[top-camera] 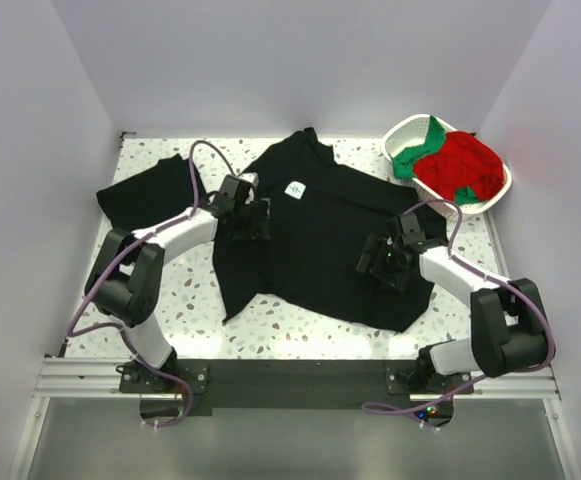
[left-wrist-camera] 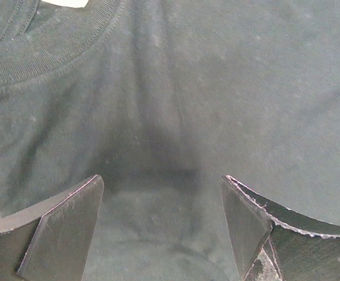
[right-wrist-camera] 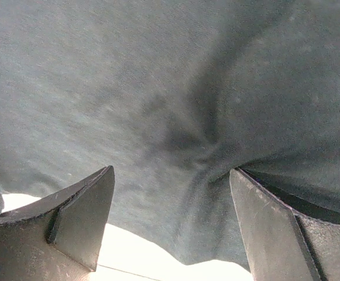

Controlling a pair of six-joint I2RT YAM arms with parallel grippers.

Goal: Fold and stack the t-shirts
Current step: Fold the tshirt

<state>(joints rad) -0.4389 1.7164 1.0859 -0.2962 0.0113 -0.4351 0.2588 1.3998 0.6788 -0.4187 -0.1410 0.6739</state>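
Observation:
I should pinch the sleeve's tip (top-camera: 229,314) with my left gripper and pull the sleeve straight, because the near sleeve (top-camera: 237,283) sticks out crooked toward the rail while my left gripper hovers by the collar.
A black t-shirt (top-camera: 320,235) with a small white neck label (top-camera: 296,188) lies spread across the middle of the table. My left gripper (top-camera: 251,221) is open and sits low over its left side near the collar; in the left wrist view the cloth (left-wrist-camera: 175,105) fills the frame between the spread fingers (left-wrist-camera: 61,225). My right gripper (top-camera: 382,265) is open over the shirt's lower right part; the right wrist view shows a wrinkled hem (right-wrist-camera: 205,175) between the fingers (right-wrist-camera: 82,219). A second black shirt (top-camera: 140,192) lies folded at the far left. Red and green shirts (top-camera: 458,167) fill the basket.
A white lattice basket (top-camera: 402,135) stands at the back right corner of the speckled table (top-camera: 300,325). White walls close in the left, back and right sides. The black rail with both arm bases runs along the near edge.

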